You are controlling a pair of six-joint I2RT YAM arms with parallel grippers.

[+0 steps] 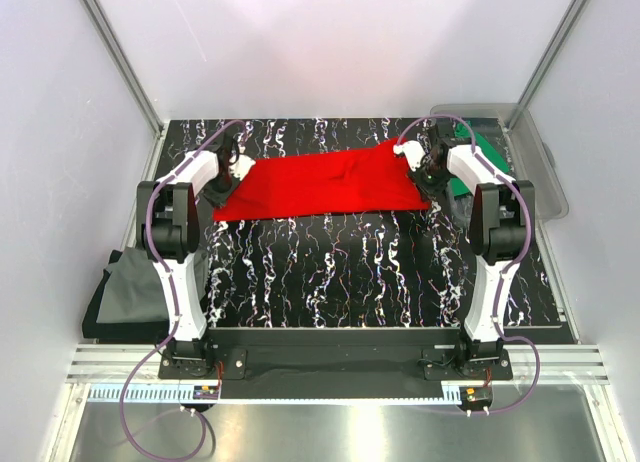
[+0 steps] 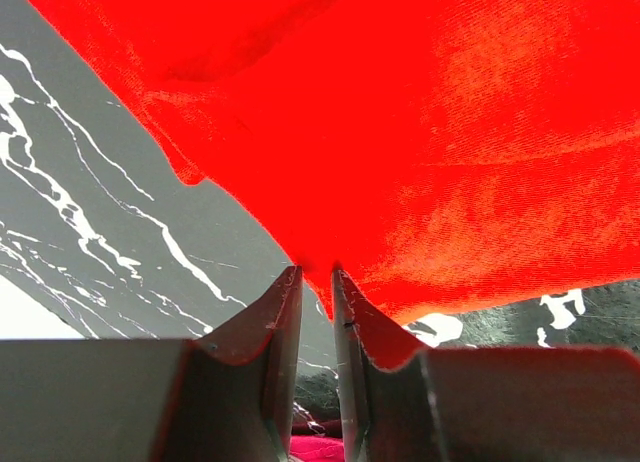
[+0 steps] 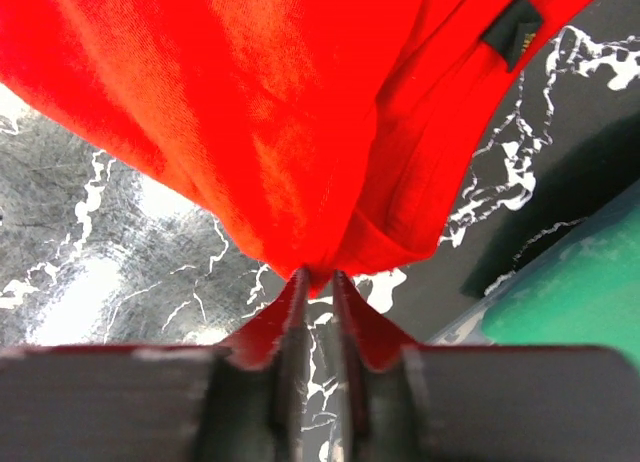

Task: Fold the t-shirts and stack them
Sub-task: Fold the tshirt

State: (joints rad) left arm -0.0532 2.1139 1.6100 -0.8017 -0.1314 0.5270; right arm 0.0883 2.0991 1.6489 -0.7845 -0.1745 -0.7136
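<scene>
Next, I regrip the red t-shirt (image 1: 320,185) with my left gripper and swing its end toward the table's near edge (image 1: 300,317) before folding, as it stretches crosswise along the table.
The bright red t-shirt (image 1: 325,185) lies spread as a long band between my two grippers on the black marbled table (image 1: 380,272). My left gripper (image 1: 225,187) is shut on its left end; in the left wrist view the red cloth (image 2: 420,132) is pinched at the fingertips (image 2: 316,274). My right gripper (image 1: 425,172) is shut on its right end; the red cloth (image 3: 280,112) with a dark label gathers into the tips (image 3: 318,277). The green t-shirt (image 1: 470,167) lies in the bin at the right and shows in the right wrist view (image 3: 570,292). The dark grey t-shirt (image 1: 125,292) lies off the table's left edge.
A clear plastic bin (image 1: 530,152) stands at the back right, partly over the table's edge. White walls with metal posts close in the back and sides. A metal rail (image 1: 330,367) runs along the near edge by the arm bases.
</scene>
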